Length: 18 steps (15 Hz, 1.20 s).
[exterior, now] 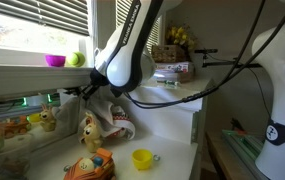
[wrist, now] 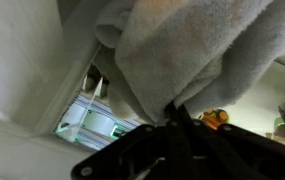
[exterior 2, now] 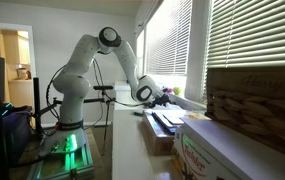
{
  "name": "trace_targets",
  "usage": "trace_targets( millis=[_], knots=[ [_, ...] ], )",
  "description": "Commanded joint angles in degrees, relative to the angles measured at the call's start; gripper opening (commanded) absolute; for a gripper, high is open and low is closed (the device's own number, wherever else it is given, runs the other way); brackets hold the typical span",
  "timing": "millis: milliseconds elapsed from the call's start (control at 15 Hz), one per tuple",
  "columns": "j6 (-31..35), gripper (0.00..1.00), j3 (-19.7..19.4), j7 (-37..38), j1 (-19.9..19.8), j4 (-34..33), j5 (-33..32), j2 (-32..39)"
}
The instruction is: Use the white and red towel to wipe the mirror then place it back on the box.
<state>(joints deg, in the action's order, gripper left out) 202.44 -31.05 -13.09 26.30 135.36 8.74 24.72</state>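
Note:
My gripper should sweep the white and red towel [exterior: 117, 122] back across the mirror's reflective strip [exterior: 38, 118], because the towel is hanging against the wall past the mirror's end.
My gripper [exterior: 88, 91] is shut on the white and red towel [exterior: 112, 112], which hangs from it against the wall below the window sill. In the wrist view the closed fingers [wrist: 177, 112] pinch the towel [wrist: 192, 45], which fills the top of the picture. The mirror [exterior: 20, 108] is a low reflective strip to the left of the gripper, showing reflections of toys; a part of it shows in the wrist view [wrist: 90, 118]. The box [exterior: 172, 71] lies on the raised shelf behind the arm, under the basket. In an exterior view the gripper [exterior 2: 162, 95] is near the window.
A basket of yellow things [exterior: 178, 40] stands on the shelf. A pink bowl [exterior: 55, 60] and a green ball [exterior: 74, 59] sit on the sill. A soft toy [exterior: 88, 130], an orange toy [exterior: 90, 165] and a yellow cup [exterior: 142, 158] lie on the counter. Cables [exterior: 222, 68] hang across.

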Motion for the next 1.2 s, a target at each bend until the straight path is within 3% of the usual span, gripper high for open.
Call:
trace_targets(
  millis=[0,200,267,333,533,867,1133],
  knots=[
    [1.47,0.01,1.95,-0.12,-0.88,-4.0,-2.14,0.65],
    [1.96,0.01,6.76,1.62,-4.21,-3.19,-6.06,-1.46],
    [2.63,0.01,10.1,-1.07,-6.85,-3.34,-4.73,-1.74],
    [3.11,0.01,8.64,1.49,-5.82,-3.3,-6.66,-1.25],
    [3.12,0.01,8.84,0.84,-7.68,-2.4,-5.82,-1.69],
    [4.24,0.01,3.28,-2.36,-4.45,0.21,-1.32,-2.33],
    [6.06,0.01,-5.51,-5.34,2.52,2.77,6.73,-2.15]
  ],
)
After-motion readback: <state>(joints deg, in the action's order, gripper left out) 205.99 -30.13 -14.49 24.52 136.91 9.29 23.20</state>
